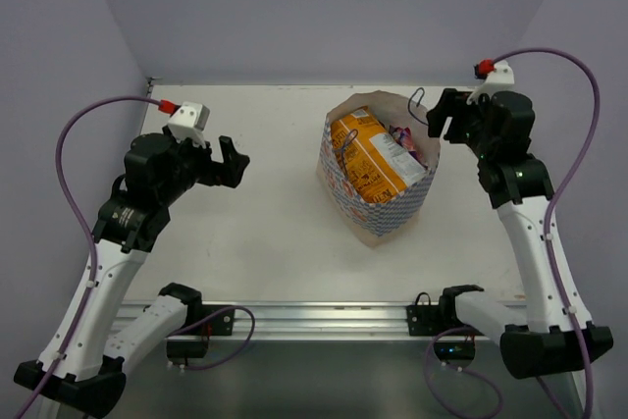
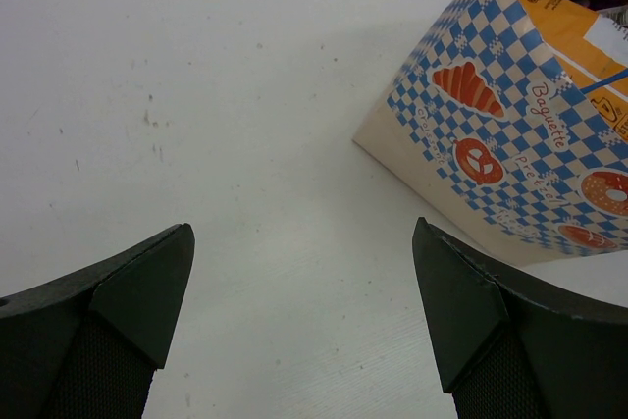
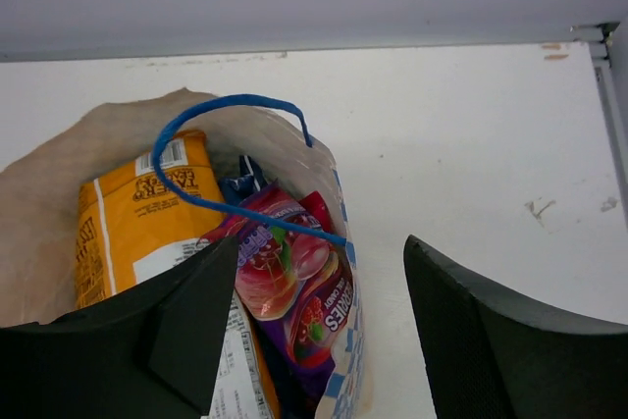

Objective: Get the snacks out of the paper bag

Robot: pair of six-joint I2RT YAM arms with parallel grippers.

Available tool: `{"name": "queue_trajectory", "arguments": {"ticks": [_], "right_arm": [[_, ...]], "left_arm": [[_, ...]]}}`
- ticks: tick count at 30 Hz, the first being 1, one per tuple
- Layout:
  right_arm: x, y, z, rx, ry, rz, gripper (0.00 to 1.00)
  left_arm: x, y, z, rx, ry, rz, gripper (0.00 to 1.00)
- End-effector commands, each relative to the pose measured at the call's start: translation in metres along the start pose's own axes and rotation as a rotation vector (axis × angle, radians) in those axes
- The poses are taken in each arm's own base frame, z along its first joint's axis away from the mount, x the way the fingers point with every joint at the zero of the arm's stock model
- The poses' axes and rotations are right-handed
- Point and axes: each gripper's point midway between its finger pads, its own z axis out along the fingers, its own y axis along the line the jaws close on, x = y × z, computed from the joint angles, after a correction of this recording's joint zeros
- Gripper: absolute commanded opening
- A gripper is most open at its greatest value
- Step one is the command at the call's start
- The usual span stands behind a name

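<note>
The blue cord handle (image 3: 247,212) curves over the purple-pink packet, so the robot's right gripper needs to hold that handle and the paper bag's rim (image 3: 344,244) out of the way before the left gripper takes the packet.
The paper bag (image 1: 392,215) stands open-topped right of the table's middle, blue-and-white checked outside with bakery emblems (image 2: 510,144). Snacks fill it: an orange packet (image 1: 368,159) (image 3: 137,213), a purple-pink packet (image 3: 294,291) against the right wall, and a dark blue packet (image 3: 240,182) behind it. My right gripper (image 1: 439,117) (image 3: 322,240) hovers open by the bag's right rim, one finger over the inside and the other over the table, holding nothing. My left gripper (image 1: 238,162) (image 2: 303,226) is wide open and empty, well left of the bag.
A blue cord handle (image 3: 235,100) arches across the bag's mouth in front of the packets. The white table's (image 1: 265,242) back edge meets the wall behind the bag. A metal rail (image 1: 314,316) with both arm bases runs along the near edge.
</note>
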Motion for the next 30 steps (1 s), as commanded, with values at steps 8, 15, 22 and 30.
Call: {"name": "queue_trajectory", "arguments": {"ticks": [8,15,22,30], "right_arm": [[0.018,-0.008,0.003,0.015,0.008,-0.051,0.76],[0.043,-0.010,0.025,-0.005,0.071,-0.084,0.77],[0.040,-0.023,0.052,0.046,0.068,-0.085,0.56],[0.025,-0.023,0.065,0.038,0.040,-0.116,0.15]], "left_arm": [[-0.023,-0.012,-0.005,0.050,-0.058,0.009,1.00],[-0.023,-0.011,-0.005,0.048,-0.057,0.018,1.00],[-0.022,-0.012,-0.006,0.054,-0.050,0.028,1.00],[-0.028,-0.021,0.000,0.098,-0.036,0.026,1.00]]}}
